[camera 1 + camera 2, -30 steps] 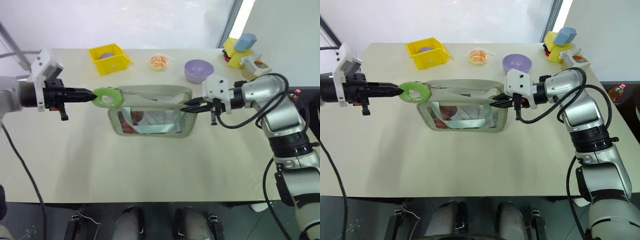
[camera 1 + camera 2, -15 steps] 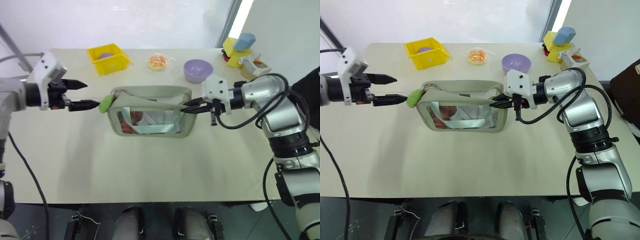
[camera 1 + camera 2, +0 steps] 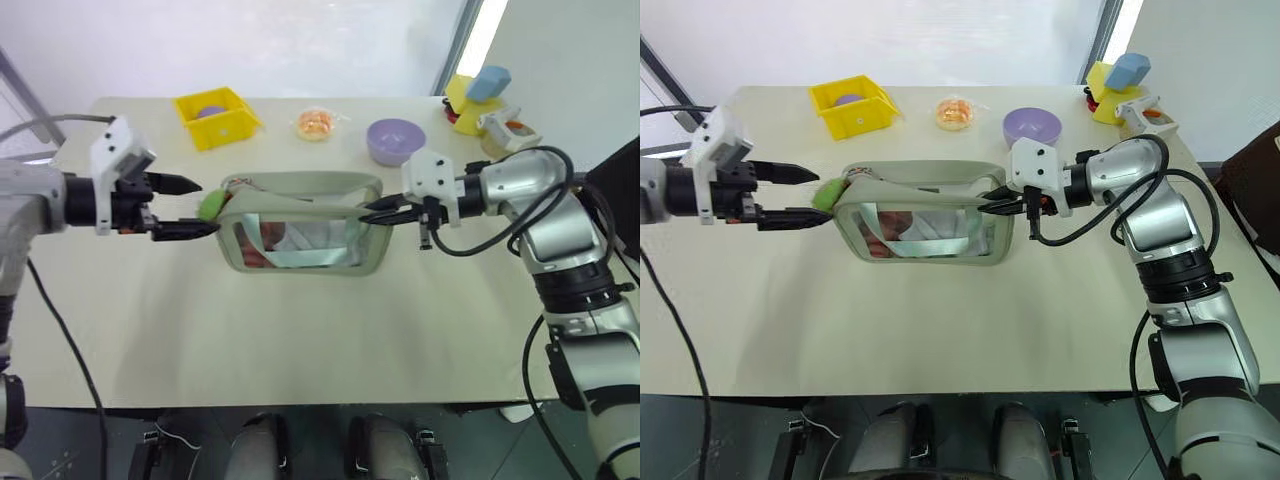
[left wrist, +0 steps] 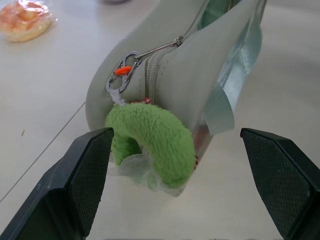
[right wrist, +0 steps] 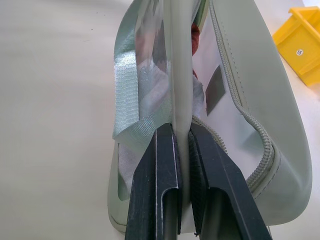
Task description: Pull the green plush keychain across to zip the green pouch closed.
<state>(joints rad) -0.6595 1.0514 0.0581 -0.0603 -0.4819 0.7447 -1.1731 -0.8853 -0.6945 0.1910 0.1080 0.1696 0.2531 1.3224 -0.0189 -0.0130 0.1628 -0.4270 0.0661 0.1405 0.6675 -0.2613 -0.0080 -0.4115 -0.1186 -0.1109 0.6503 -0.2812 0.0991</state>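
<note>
My left gripper will hold the keychain (image 3: 212, 205) between its fingers once it closes, and pulling the keychain will tug the zip slider, because the silver clip (image 4: 123, 72) joins the keychain to the zip slider.
The green pouch (image 3: 300, 235) stands on the table with its clear window facing me, and its zip slider sits at its left end. The green plush keychain (image 4: 150, 140) hangs from a silver clip against that end, also seen as the keychain (image 3: 210, 205). My left gripper (image 3: 195, 207) is open, with one finger (image 4: 75, 190) on each side of the keychain and neither touching it. My right gripper (image 3: 375, 213) is shut on the pouch's right end, its fingers (image 5: 160, 185) pinching the fabric edge.
Along the table's far edge are a yellow bin (image 3: 218, 118), an orange-filled round packet (image 3: 317, 124) and a purple bowl (image 3: 397, 140). Yellow and blue items (image 3: 480, 95) stand at the back right corner.
My left gripper let go of the keychain and opened. The keychain dropped against the pouch's left end, and the gripper then moved right to straddle it. The right gripper stayed put.
</note>
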